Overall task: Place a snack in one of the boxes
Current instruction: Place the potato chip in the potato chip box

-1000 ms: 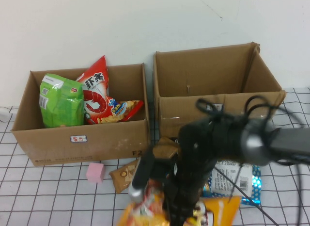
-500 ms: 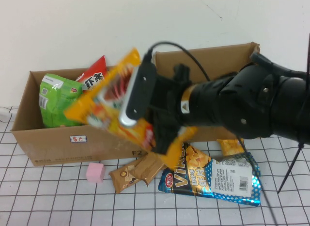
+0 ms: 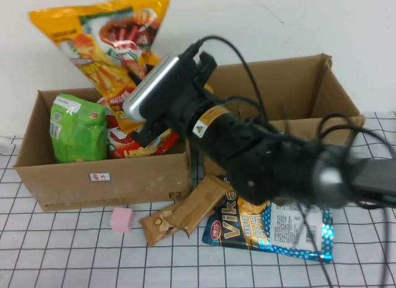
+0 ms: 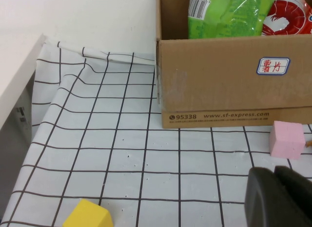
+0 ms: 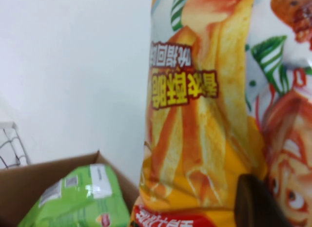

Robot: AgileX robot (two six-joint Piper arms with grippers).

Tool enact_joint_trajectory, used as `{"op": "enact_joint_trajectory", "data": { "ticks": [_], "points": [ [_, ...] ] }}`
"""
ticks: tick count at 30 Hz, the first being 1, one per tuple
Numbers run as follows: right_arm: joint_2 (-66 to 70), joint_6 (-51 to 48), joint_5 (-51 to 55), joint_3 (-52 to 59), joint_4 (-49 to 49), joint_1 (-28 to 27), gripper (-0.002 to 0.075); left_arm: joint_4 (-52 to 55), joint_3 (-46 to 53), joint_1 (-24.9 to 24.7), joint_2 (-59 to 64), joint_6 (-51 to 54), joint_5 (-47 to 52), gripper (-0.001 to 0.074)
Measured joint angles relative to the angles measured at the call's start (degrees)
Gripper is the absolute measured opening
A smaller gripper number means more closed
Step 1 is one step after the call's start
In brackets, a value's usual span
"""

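The yellow-orange snack bag's lower end (image 3: 125, 122) is over the red bag (image 3: 128, 147) and inside the box's sides. My right gripper keeps going down and lets go there.
My right gripper (image 3: 138, 126) is shut on the lower edge of a yellow-orange snack bag (image 3: 105, 38) and holds it upright above the back of the left cardboard box (image 3: 93, 177). In the right wrist view the bag (image 5: 204, 115) fills the right half of the frame, with one dark finger (image 5: 256, 202) against it. The left box holds a green bag (image 3: 77, 127) and a red bag (image 3: 124, 124). The right cardboard box (image 3: 278, 139) looks empty where its inside shows. My left gripper (image 4: 280, 198) is shut and empty, low over the table, in front of the left box (image 4: 219, 95).
Brown chocolate bars (image 3: 185, 211) and a blue snack bag (image 3: 278, 229) lie on the checked cloth in front of the boxes. A pink cube (image 3: 122, 219) sits by the left box's front wall. A yellow cube (image 4: 87, 218) lies near the table's left edge.
My right arm has lifted the yellow-orange bag from low at the table's front, up and to the left, to above the left box. The left arm has not visibly moved.
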Motion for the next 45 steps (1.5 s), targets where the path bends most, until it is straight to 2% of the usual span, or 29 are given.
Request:
{"op": "enact_joint_trajectory", "data": {
  "ticks": [7,14,22,28,42,45],
  "points": [
    [9.7,4.1,3.4,-9.8,4.8,-0.5,0.0112,0.0,0.0,0.0,0.0,0.0,0.0,-0.0001],
    [17.2,10.7,19.1,-21.5,11.1,-2.1,0.0112,0.0,0.0,0.0,0.0,0.0,0.0,-0.0001],
    [21.1,14.7,30.0,-28.1,15.6,-2.8,0.0127,0.0,0.0,0.0,0.0,0.0,0.0,-0.0001],
    [21.9,17.8,33.0,-28.6,16.7,-2.8,0.0167,-0.1,0.0,0.0,0.0,0.0,0.0,-0.0001],
    [22.0,21.2,36.4,-34.9,16.0,0.7,0.0169,-0.1,0.0,0.0,0.0,0.0,0.0,-0.0001],
    [23.7,21.2,36.6,-35.2,16.1,0.5,0.0190,-0.1,0.0,0.0,0.0,0.0,0.0,-0.0001]
  ]
}}
